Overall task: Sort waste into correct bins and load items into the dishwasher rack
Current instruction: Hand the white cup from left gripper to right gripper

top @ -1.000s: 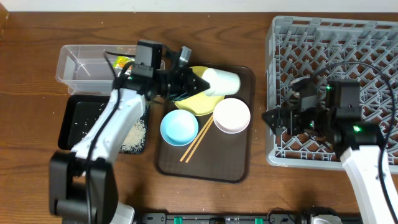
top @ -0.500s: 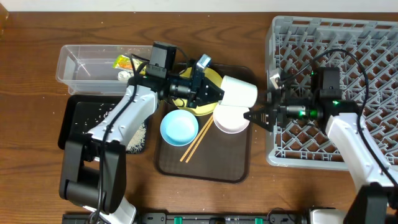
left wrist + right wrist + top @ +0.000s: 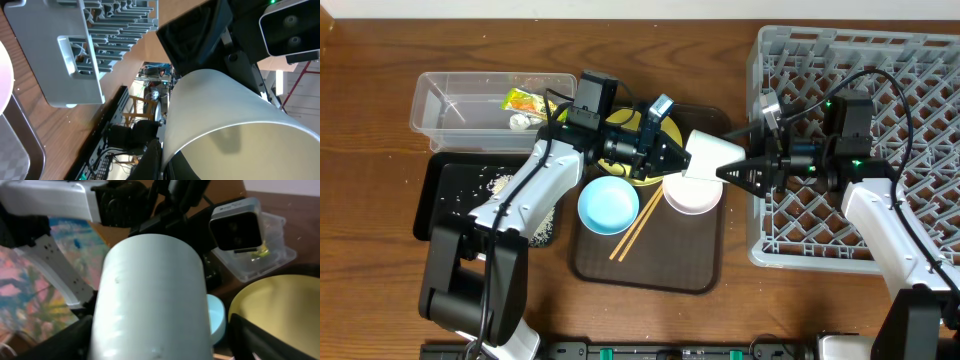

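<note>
The cup point(image 3: 692, 154) is held by its rim in my left gripper, and the dishwasher rack is on my right arm's side, so next my right gripper takes hold of the cup's body point(image 3: 716, 156) before my left gripper opens.
The small white cup point(image 3: 712, 155) lies on its side in the air above the brown tray, between both grippers. My left gripper point(image 3: 668, 157) is shut on the cup's rim point(image 3: 235, 115). My right gripper point(image 3: 740, 172) is open, with its fingers on either side of the cup's body point(image 3: 152, 300). The white bowl point(image 3: 692, 193), the light blue bowl point(image 3: 608, 205) and two chopsticks point(image 3: 635, 228) rest on the tray. The yellow plate point(image 3: 645, 170) is mostly hidden under my left arm. The grey dishwasher rack point(image 3: 880, 90) stands at the right.
The clear tub point(image 3: 455, 105) at the back left holds the yellow-green wrapper point(image 3: 523, 100) and a white scrap point(image 3: 523, 121). The black tray point(image 3: 450, 200) in front of it holds rice grains point(image 3: 535, 215). The dark brown serving tray point(image 3: 650, 265) sits in the middle.
My left gripper carried the cup to the right, off the plate. My right gripper came left from the rack and now has its fingers around the cup.
</note>
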`<control>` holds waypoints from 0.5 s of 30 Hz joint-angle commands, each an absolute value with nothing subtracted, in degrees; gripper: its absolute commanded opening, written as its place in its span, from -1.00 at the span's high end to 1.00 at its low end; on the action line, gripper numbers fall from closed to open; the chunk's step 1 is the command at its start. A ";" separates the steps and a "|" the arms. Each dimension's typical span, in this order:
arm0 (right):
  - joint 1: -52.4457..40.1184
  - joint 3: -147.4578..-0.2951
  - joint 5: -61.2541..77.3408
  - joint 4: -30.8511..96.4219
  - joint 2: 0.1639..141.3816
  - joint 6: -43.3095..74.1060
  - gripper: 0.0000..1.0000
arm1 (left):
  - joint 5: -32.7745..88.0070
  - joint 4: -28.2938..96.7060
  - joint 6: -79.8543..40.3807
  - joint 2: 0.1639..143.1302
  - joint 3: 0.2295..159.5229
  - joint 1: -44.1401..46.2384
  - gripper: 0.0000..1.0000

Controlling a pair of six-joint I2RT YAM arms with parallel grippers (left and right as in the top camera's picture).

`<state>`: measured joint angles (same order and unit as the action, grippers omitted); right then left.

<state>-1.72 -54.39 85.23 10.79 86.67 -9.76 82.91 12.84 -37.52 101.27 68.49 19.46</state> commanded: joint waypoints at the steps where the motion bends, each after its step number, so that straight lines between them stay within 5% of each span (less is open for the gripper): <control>1: -1.58 -55.29 87.29 10.70 86.91 -7.70 -0.50 | 83.35 12.69 -37.19 101.16 68.69 19.66 0.88; 5: -1.58 -55.29 87.29 11.03 86.91 -7.29 -0.26 | 83.09 12.67 -37.19 101.16 68.69 19.64 0.87; 15: -1.58 -55.29 87.24 11.62 86.91 -7.29 -0.29 | 82.87 12.25 -37.19 101.16 68.69 19.64 0.88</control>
